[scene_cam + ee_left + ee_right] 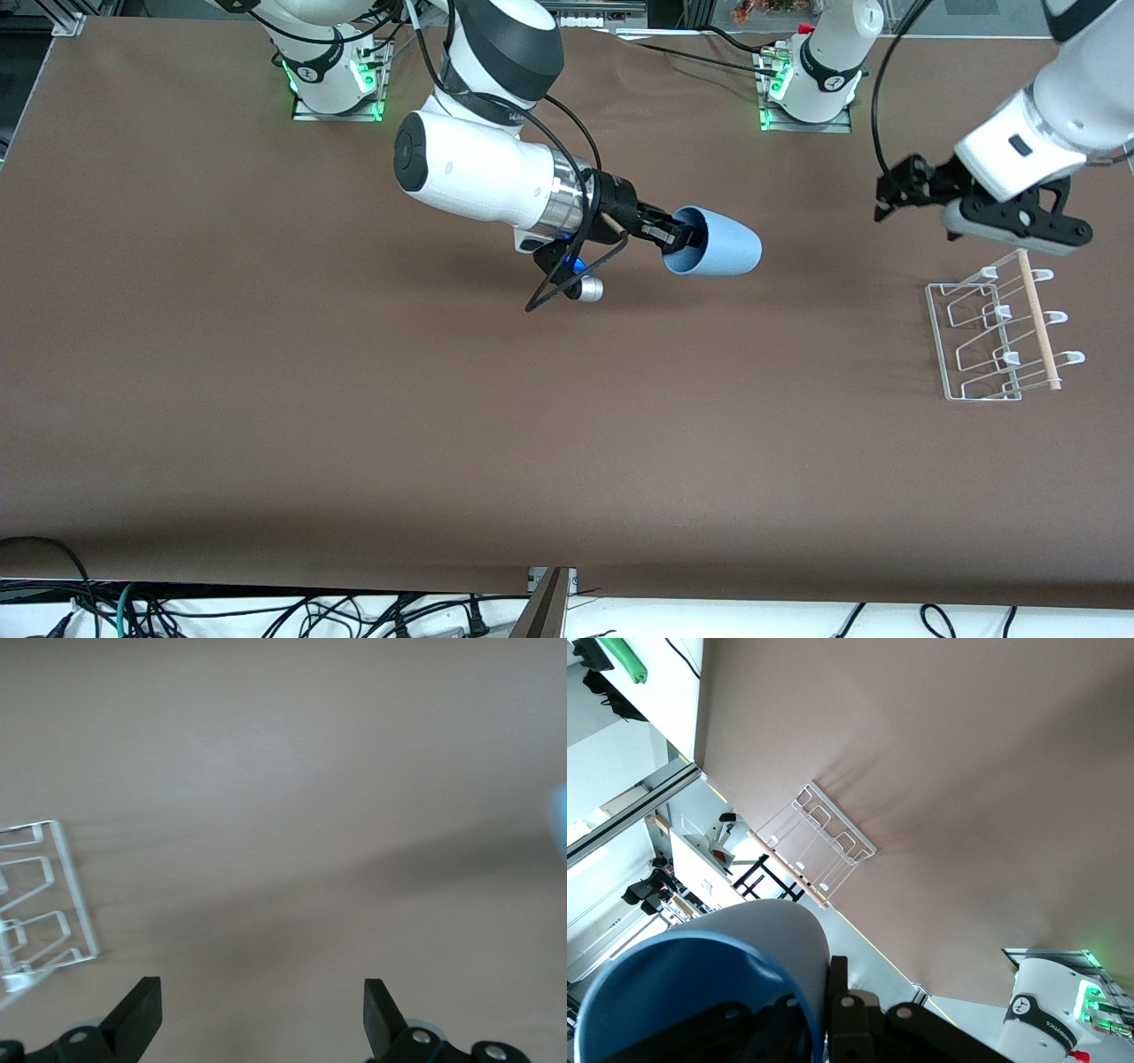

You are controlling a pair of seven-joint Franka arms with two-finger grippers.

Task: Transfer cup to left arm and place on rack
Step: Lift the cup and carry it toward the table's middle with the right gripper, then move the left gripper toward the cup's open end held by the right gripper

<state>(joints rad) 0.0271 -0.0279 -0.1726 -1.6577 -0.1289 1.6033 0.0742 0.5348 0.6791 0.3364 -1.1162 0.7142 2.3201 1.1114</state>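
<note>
My right gripper is holding the cup by its rim (701, 225), far from the rack. It should stay still while my left gripper takes the cup's closed end (746, 252).
The light-blue cup (718, 244) hangs on its side over the middle of the table, mouth toward the right arm. My right gripper (687, 237) is shut on the cup's rim, one finger inside and one outside. In the right wrist view the cup (700, 974) fills the corner around that gripper (815, 1010). The white wire rack (1001, 337) with its wooden dowel stands at the left arm's end of the table, also visible in the right wrist view (824, 837). My left gripper (886, 199) hovers open and empty high above the table, off to the side of the rack; its wrist view shows the gripper (261, 992), bare table and the rack's edge (66, 877).
Both arm bases (337, 80) (811, 84) stand along the table edge farthest from the front camera. Brown tabletop (443, 399) stretches between cup and rack. Cables (266, 611) lie below the table's nearest edge.
</note>
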